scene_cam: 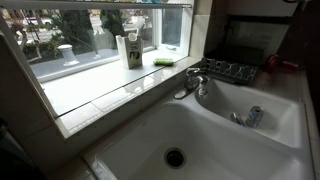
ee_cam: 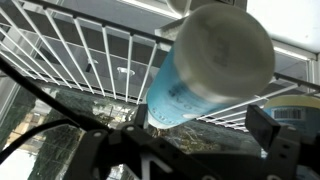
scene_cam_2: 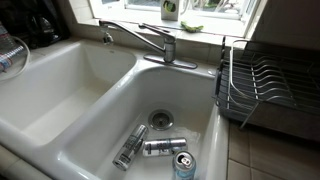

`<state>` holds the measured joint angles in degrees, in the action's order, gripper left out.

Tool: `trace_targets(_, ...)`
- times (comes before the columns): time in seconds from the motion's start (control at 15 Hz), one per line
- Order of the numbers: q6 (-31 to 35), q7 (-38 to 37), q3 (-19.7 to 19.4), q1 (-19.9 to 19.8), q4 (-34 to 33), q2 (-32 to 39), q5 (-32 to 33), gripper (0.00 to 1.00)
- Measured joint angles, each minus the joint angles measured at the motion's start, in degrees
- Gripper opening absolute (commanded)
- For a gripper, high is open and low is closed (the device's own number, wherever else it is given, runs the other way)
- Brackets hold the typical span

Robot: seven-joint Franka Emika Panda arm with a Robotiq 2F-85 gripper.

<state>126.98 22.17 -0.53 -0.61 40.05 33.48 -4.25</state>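
Note:
The bottle's round white end [ee_cam: 226, 48] points at my gripper between its spread fingers. I keep going toward the bottle's blue label [ee_cam: 178, 94] until both fingers close on the bottle.
In the wrist view a bottle [ee_cam: 205, 70] with a blue label and a round white end shows between my gripper's [ee_cam: 202, 120] two dark fingers. The fingers are spread wide, and the right one stands clear of the bottle. Behind the bottle are a white wire rack [ee_cam: 80, 60] and speckled stone. The arm does not show in either exterior view. A clear plastic bottle with a label shows [scene_cam_2: 6, 55] at the left edge of an exterior view. Three drink cans are in a white sink basin [scene_cam_2: 120, 100]: two lying [scene_cam_2: 130, 148] [scene_cam_2: 163, 147] and one standing [scene_cam_2: 183, 165].
The double sink [scene_cam: 150, 135] has a chrome faucet [scene_cam_2: 150, 40] [scene_cam: 192, 80] between its basins. A dark dish rack [scene_cam_2: 265, 85] [scene_cam: 232, 68] stands beside it. A white box-shaped holder [scene_cam: 133, 50] and a green sponge [scene_cam: 165, 61] sit on the window sill. A can [scene_cam: 252, 116] is in the far basin.

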Motion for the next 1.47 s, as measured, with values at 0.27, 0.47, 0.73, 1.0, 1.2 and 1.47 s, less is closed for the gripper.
trace_targets(0.27, 0.0, -0.7, 0.0, -0.5, -2.5, 2.2, 0.0, 1.00)
trace_targets(0.47, 0.0, -1.1, 0.0, -0.6, -3.8, 3.5, 0.0, 1.00)
trace_targets(0.73, 0.0, -1.5, 0.0, -0.6, -4.7, 4.6, 0.0, 1.00)
trace_targets(1.0, 0.0, -1.6, 0.0, -0.6, -5.4, 5.3, 0.0, 0.66)
trace_targets(1.2, -0.1, -1.8, 0.0, -0.6, -5.6, 5.5, 0.0, 0.42)
trace_targets(1.47, -0.2, -2.2, 0.0, -0.6, -5.8, 5.5, 0.0, 0.38)
